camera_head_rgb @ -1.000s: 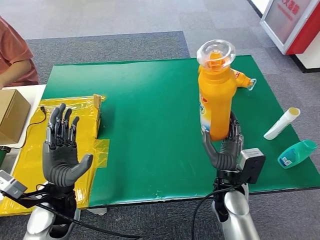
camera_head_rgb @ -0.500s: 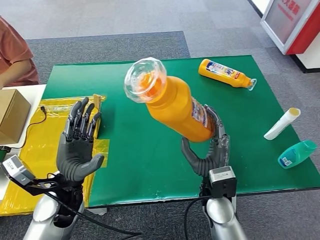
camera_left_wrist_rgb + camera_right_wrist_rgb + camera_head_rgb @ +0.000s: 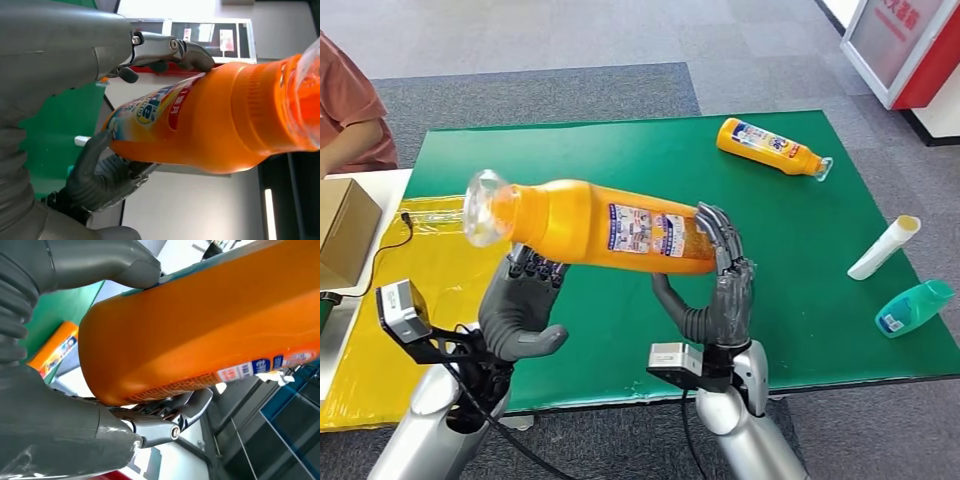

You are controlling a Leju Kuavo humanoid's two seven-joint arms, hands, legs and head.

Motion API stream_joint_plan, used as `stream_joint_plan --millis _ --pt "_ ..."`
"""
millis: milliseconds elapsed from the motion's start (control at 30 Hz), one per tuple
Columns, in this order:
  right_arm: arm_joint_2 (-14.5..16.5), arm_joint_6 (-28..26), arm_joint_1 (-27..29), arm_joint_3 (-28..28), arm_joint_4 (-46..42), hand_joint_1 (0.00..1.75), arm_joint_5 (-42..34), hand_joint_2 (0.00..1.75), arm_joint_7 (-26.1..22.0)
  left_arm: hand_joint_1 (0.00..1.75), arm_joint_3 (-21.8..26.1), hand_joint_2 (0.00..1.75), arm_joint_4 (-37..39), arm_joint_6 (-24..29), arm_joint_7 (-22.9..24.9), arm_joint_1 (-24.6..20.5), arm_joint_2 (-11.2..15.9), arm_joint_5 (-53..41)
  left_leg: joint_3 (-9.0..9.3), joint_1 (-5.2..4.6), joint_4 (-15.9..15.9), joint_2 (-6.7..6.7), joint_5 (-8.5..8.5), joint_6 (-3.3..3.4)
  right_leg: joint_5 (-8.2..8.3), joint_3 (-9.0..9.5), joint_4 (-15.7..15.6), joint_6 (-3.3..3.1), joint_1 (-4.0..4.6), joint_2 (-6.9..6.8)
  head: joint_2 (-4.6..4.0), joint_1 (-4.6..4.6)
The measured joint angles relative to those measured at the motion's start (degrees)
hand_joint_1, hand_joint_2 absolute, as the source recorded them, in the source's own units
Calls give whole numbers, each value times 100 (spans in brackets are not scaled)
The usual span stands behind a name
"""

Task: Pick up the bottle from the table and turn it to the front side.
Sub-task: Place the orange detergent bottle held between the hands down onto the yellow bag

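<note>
My gripper will turn the orange bottle [image 3: 573, 222] over, and the bottle will show its front, because the colourful logo [image 3: 150, 109] is on the bottle's bottom side, opposite the small print.
My right hand [image 3: 716, 290] grips the base of an orange bottle [image 3: 607, 235] and holds it lying level above the green mat [image 3: 622, 160]. Its clear cap [image 3: 482, 207] points toward my left side, and a label with small print faces up. My left hand [image 3: 520, 310] is under the bottle's neck end with its fingers behind the bottle and its thumb spread below. In the left wrist view the bottle [image 3: 226, 115] lies between that hand's fingers [image 3: 170, 47] and thumb [image 3: 94, 170]. The right wrist view shows the bottle's base [image 3: 211, 325] held in my right hand [image 3: 75, 440].
A second orange bottle [image 3: 770, 146] lies at the mat's far right. A white tube [image 3: 884, 247] and a teal bottle [image 3: 914, 306] lie near the right edge. A yellow sheet [image 3: 365, 330], a cardboard box [image 3: 343, 230] and a seated person [image 3: 350, 110] are at the left.
My right hand has tipped the bottle from upright to level and carried it left. My left hand has moved right and come under the neck end.
</note>
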Motion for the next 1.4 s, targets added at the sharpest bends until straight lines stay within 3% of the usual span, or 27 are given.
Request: stream_joint_plan --millis 333,600,733,1133,1167,1267,1300,1333,1400 --pt "208 -63 -95 52 493 175 809 175 -208 0 -309 175 229 -14 333 -838 37 106 0 0 0 0 0 -1 -1 -2 2 -1 1 -1 0 0" --pt "302 -64 -56 55 631 175 907 175 -220 3 -346 175 251 185 325 -966 43 -10 -1 0 0 0 -1 -1 -1 -2 2 -1 0 0 0 1" --pt "317 -65 -9 111 673 175 963 175 -236 175 -348 175 251 281 287 -990 44 -141 0 0 0 0 0 -1 -1 -2 2 -1 0 0 0 0" --pt "323 -68 14 344 699 175 628 175 30 175 -360 175 251 631 79 -986 47 -700 -1 0 0 0 0 -1 -1 -1 2 -1 0 0 0 1" --pt "319 -62 15 380 707 164 542 175 63 175 -360 175 250 656 64 -983 47 -733 -1 0 0 0 0 -1 -1 -1 2 -1 0 0 0 1" --pt "294 104 14 485 723 95 110 175 235 175 -351 175 230 861 -12 -936 50 -992 -1 0 0 0 -1 -1 -2 -1 2 -1 0 0 0 0" --pt "284 233 13 511 724 82 -87 175 311 175 -344 175 212 1001 -50 -893 51 -1176 -1 0 0 0 -1 -1 -2 -1 2 -2 0 0 0 0" --pt "275 367 12 532 723 82 -278 175 380 175 -336 175 187 1159 -90 -834 52 -1385 -1 1 0 0 -1 -1 -2 -1 2 -2 0 0 0 0" --pt "254 568 13 560 722 41 -557 175 485 175 -318 175 130 1436 -163 -715 54 -1721 -1 1 0 0 -1 -1 -2 -2 2 -2 0 0 0 0"
